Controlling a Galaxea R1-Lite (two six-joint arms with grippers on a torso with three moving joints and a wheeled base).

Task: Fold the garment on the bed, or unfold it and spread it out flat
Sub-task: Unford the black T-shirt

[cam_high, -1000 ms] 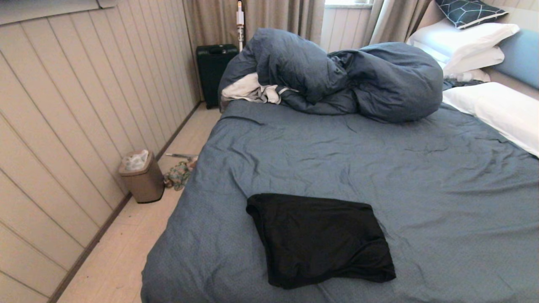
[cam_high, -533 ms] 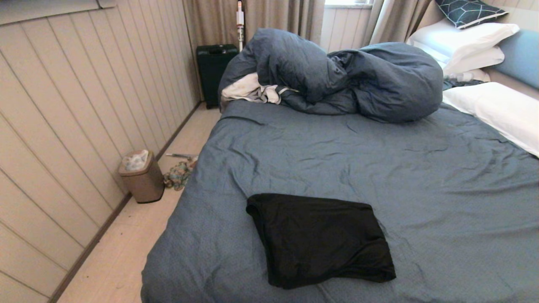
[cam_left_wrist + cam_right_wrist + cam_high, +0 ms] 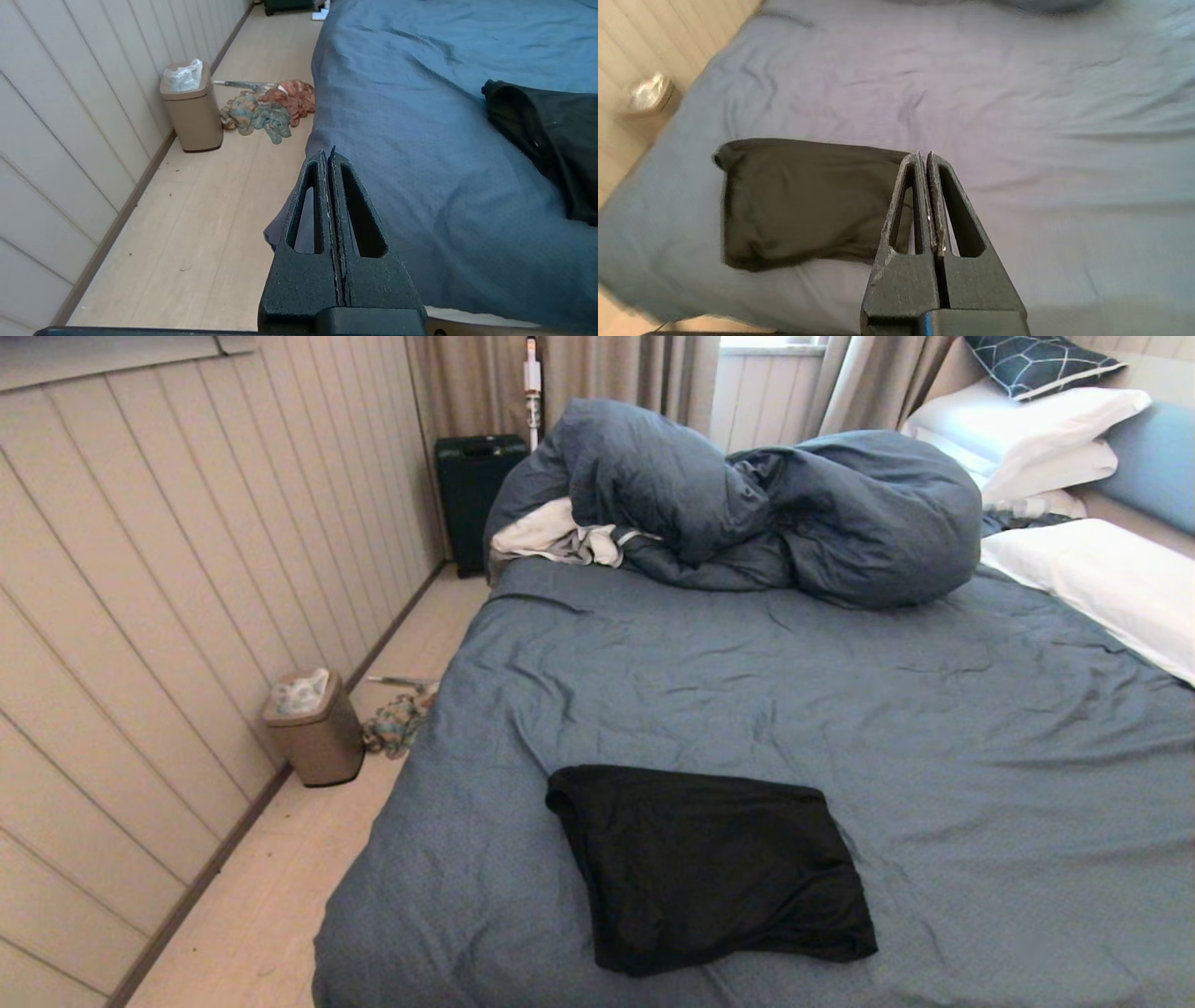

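Note:
The black T-shirt's edge (image 3: 565, 805) toward the tan bin is gaping loose above the sheet, so my right gripper keeps going over the T-shirt and opens at that edge (image 3: 584, 867).
The garment (image 3: 709, 868) is a black T-shirt folded into a rough rectangle, lying on the near part of the bed (image 3: 840, 709) with its slate-blue sheet. No print or lettering shows. Neither arm appears in the head view. In the right wrist view my right gripper (image 3: 923, 155) is shut and empty, hovering above the sheet beside the garment (image 3: 794, 200), near its right edge. In the left wrist view my left gripper (image 3: 327, 153) is shut and empty, at the bed's near left corner, with the garment (image 3: 551, 130) off to its side.
A bulky slate-blue duvet (image 3: 747, 504) with a white-grey cloth (image 3: 555, 537) is heaped at the far side. White pillows (image 3: 1102, 579) lie at the right. On the floor to the left stand a tan bin (image 3: 316, 728), crumpled cloth (image 3: 397, 721) and a black suitcase (image 3: 471, 495).

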